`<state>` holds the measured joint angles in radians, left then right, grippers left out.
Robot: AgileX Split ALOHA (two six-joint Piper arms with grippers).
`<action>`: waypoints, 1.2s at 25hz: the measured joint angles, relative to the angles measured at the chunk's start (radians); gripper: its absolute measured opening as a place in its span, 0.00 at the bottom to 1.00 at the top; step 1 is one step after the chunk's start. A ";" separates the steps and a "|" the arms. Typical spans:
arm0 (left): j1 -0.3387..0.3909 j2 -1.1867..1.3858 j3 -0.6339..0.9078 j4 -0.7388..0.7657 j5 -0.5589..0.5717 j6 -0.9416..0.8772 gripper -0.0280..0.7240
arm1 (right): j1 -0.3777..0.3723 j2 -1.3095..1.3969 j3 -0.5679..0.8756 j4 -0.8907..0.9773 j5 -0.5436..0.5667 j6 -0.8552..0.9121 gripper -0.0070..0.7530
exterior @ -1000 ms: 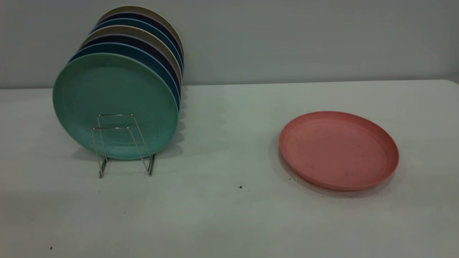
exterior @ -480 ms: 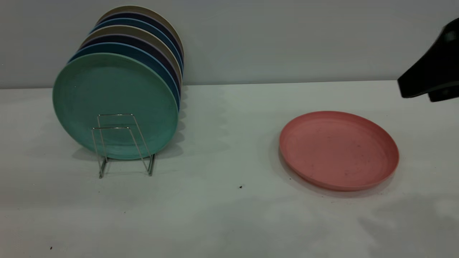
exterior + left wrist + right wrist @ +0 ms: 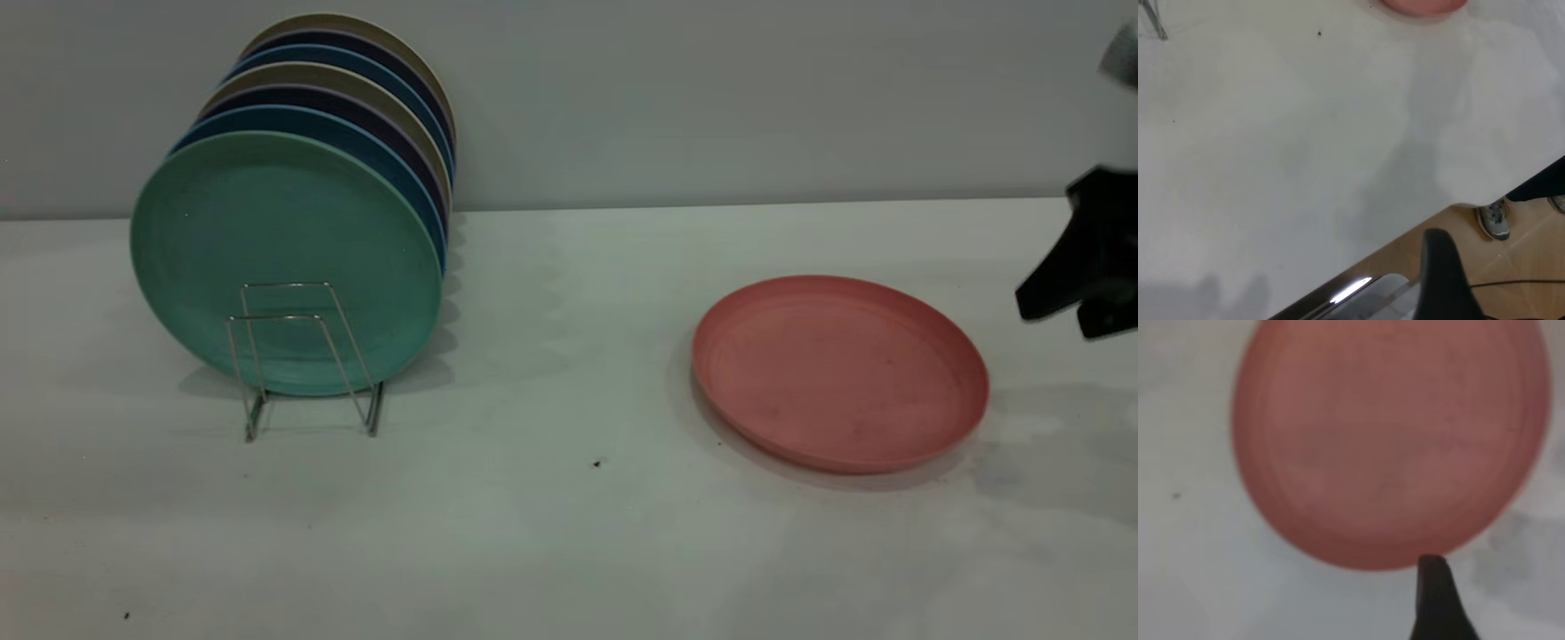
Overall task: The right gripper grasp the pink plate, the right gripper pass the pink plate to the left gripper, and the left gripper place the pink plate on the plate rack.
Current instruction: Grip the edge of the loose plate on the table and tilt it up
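Observation:
My right gripper keeps lowering to the pink plate's near rim [image 3: 982, 393], which lies free facing its open fingers, until they straddle that rim, then close.
The pink plate [image 3: 840, 373] lies flat on the white table at the right. It fills the right wrist view [image 3: 1388, 440], and its edge shows in the left wrist view [image 3: 1421, 5]. My right gripper [image 3: 1058, 320] is at the right edge of the exterior view, just right of the plate and above the table, open and empty. One of its fingers [image 3: 1435, 600] points at the plate's near rim. The plate rack [image 3: 286, 316] stands at the left and holds several upright plates. My left gripper [image 3: 1441, 280] hangs beyond the table's front edge, out of the exterior view.
A teal-green plate [image 3: 284, 222] is the frontmost in the rack, with blue, dark and beige plates behind it. Two empty wire loops stand in front of it. The table's front edge [image 3: 1405, 230] borders a wooden floor, where a shoe [image 3: 1491, 220] shows.
My right gripper came in from the right edge and has dropped lower, toward the table beside the pink plate. The plate and the rack have not moved.

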<state>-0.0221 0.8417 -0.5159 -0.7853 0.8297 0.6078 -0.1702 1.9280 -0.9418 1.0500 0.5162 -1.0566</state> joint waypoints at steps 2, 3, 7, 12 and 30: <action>0.000 0.000 0.000 0.000 0.003 0.000 0.66 | -0.002 0.051 -0.025 0.001 -0.012 -0.005 0.64; 0.000 0.000 0.000 0.000 0.004 0.000 0.66 | -0.002 0.077 -0.039 0.003 -0.016 -0.007 0.64; 0.000 0.000 0.000 0.000 0.004 0.000 0.66 | -0.002 0.173 -0.098 0.004 -0.004 -0.015 0.64; 0.000 0.000 0.000 0.000 0.006 0.000 0.66 | -0.002 0.251 -0.166 0.006 -0.001 -0.017 0.64; 0.000 0.000 0.000 0.000 0.011 0.001 0.66 | 0.005 0.402 -0.241 0.236 0.007 -0.120 0.56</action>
<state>-0.0221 0.8417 -0.5159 -0.7853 0.8411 0.6088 -0.1655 2.3301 -1.1832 1.2864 0.5235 -1.1763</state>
